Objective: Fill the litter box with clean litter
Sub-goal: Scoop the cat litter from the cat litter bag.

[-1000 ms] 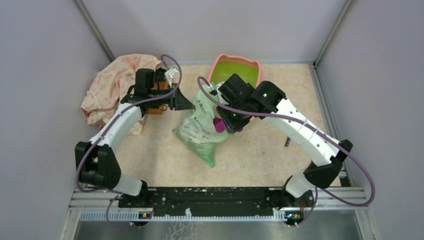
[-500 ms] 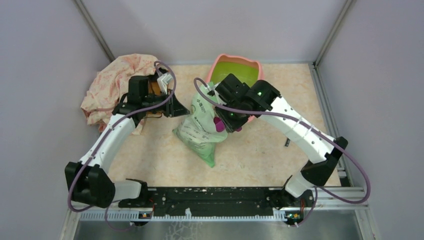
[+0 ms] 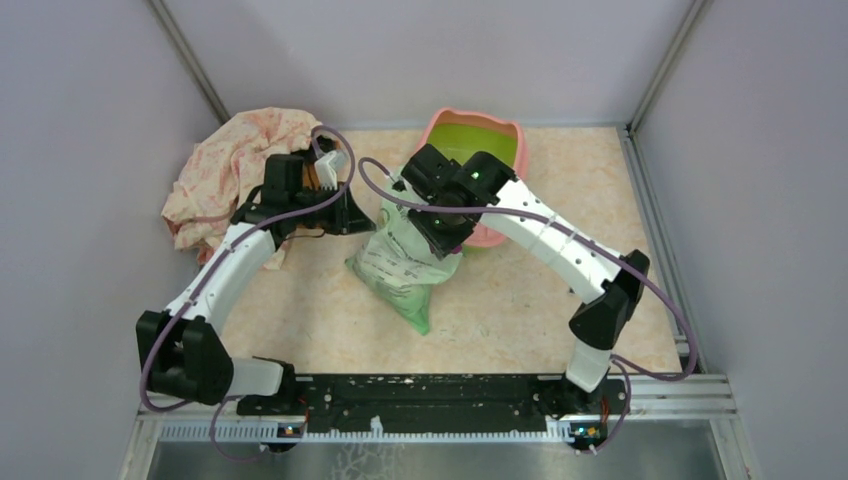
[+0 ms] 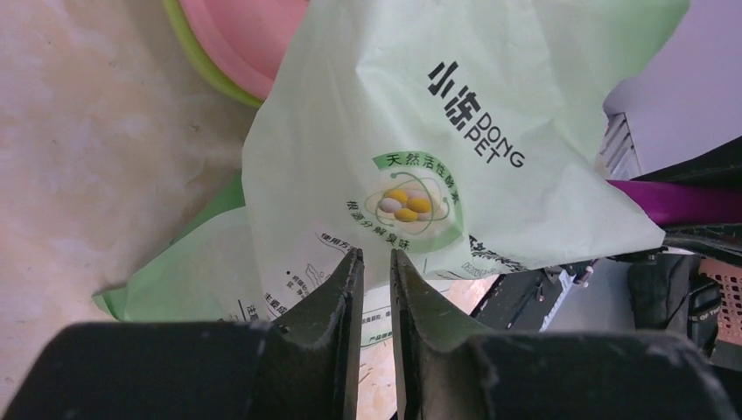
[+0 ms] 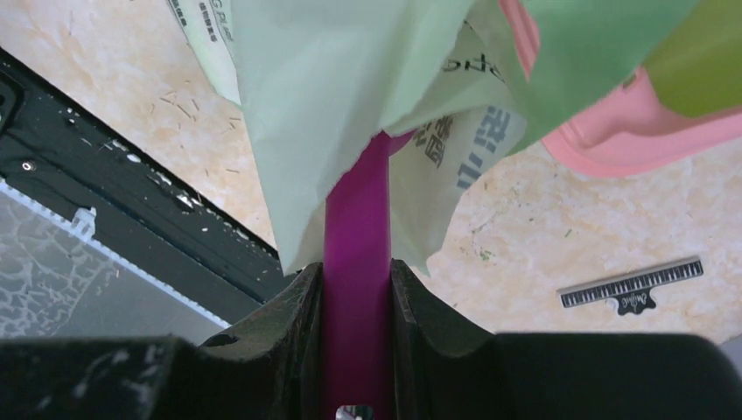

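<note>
Next, my right gripper lowers the scoop into the bag [image 3: 400, 265] and pulls it out toward the black rail, because the bag's opening [image 5: 357, 156] hangs over the scoop's handle.
The litter box [image 3: 497, 133], pink-rimmed with a lime-green inside, stands at the back centre; its pink rim also shows in the left wrist view [image 4: 245, 44] and the right wrist view [image 5: 612, 140]. No litter shows. The light green printed bag [image 3: 400, 265] lies in front of it with its top flap raised [image 4: 437, 131]. My right gripper [image 5: 357, 271] is shut on the handle of a magenta scoop [image 5: 357, 219], whose head is hidden inside the bag [image 5: 332, 87]. My left gripper [image 4: 374, 255] is nearly shut, a narrow gap between its jaws, with nothing between them, its tips just short of the bag's flap.
A crumpled pink patterned cloth [image 3: 235, 160] lies at the back left. A small black ruler-like piece [image 5: 630, 284] lies on the floor right of the bag. The black rail [image 3: 430, 390] runs along the front edge. Walls close in on three sides.
My right arm swung left and pushed the scoop deeper into the bag, so only a sliver of the scoop still shows from above. My left gripper drew back slightly to the left.
</note>
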You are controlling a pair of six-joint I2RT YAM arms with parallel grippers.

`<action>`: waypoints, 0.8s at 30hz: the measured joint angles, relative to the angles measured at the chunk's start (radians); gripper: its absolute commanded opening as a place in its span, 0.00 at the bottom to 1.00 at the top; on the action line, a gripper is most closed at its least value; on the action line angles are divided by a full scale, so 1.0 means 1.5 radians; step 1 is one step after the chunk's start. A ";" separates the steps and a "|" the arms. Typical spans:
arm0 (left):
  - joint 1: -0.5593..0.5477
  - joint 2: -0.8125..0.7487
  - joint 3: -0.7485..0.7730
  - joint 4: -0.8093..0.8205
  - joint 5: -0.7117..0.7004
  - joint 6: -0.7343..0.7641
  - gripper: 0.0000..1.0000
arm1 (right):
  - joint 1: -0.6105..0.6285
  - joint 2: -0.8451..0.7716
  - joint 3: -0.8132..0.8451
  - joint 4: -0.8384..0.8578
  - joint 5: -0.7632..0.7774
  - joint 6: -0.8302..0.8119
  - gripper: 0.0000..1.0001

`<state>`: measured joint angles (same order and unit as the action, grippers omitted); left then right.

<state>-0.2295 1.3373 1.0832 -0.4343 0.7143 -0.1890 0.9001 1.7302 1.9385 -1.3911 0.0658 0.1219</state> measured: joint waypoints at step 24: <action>0.000 -0.046 -0.008 -0.030 -0.081 0.000 0.22 | -0.038 0.020 -0.152 0.183 -0.061 -0.039 0.00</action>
<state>-0.2295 1.2690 1.0706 -0.4797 0.5930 -0.1894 0.8429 1.7599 1.7103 -1.1168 -0.0257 0.0628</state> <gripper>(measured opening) 0.223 0.287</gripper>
